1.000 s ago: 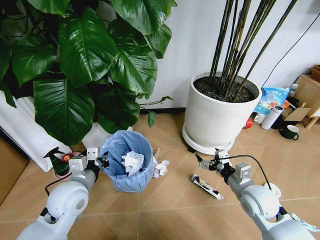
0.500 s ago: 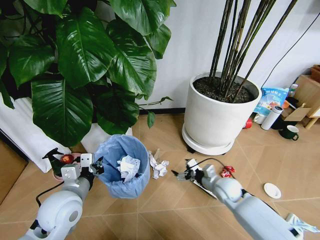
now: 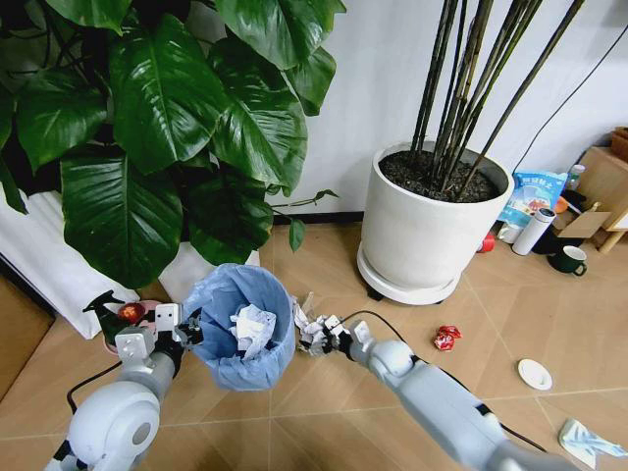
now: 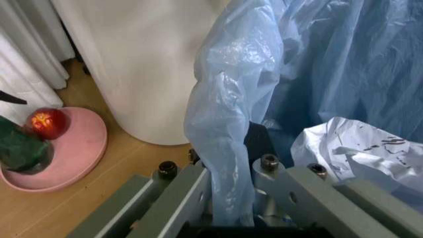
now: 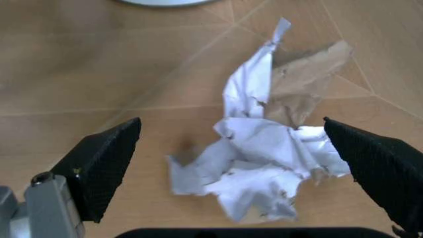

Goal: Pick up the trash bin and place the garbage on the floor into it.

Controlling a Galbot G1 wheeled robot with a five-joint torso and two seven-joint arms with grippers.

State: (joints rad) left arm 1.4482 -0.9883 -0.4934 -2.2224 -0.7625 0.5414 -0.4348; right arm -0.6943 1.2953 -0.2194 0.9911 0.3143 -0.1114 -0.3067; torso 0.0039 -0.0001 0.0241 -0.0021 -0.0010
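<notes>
The brown flap is tucked in under the crumpled white paper, so the flap will come with the paper when I lift the paper.
The trash bin [image 3: 240, 329], lined with a crinkly light-blue bag, hangs tilted at my left gripper [image 3: 188, 329], which is shut on its rim [image 4: 231, 148]. Crumpled white paper [image 4: 360, 148] lies inside it. My right gripper [image 3: 319, 339] is low over the floor [image 3: 324, 412] just right of the bin. It is open, its black fingers [image 5: 106, 163] on either side of a piece of crumpled white paper [image 5: 264, 178] on the tiles. More garbage lies to the right: a red scrap [image 3: 446, 338], a white disc [image 3: 535, 374] and a pale teal tissue [image 3: 587, 440].
A big white planter [image 3: 422, 235] with dark stalks stands behind the right arm. A large leafy plant [image 3: 167, 128] overhangs the bin. A pink dish with a red fruit [image 4: 46, 124] sits left of the bin. A bottle [image 3: 535, 231] and mug [image 3: 569, 259] stand far right.
My right arm has swung left across the floor, from the wrapper's spot to the crumpled paper beside the bin. The left gripper and the bin have barely moved.
</notes>
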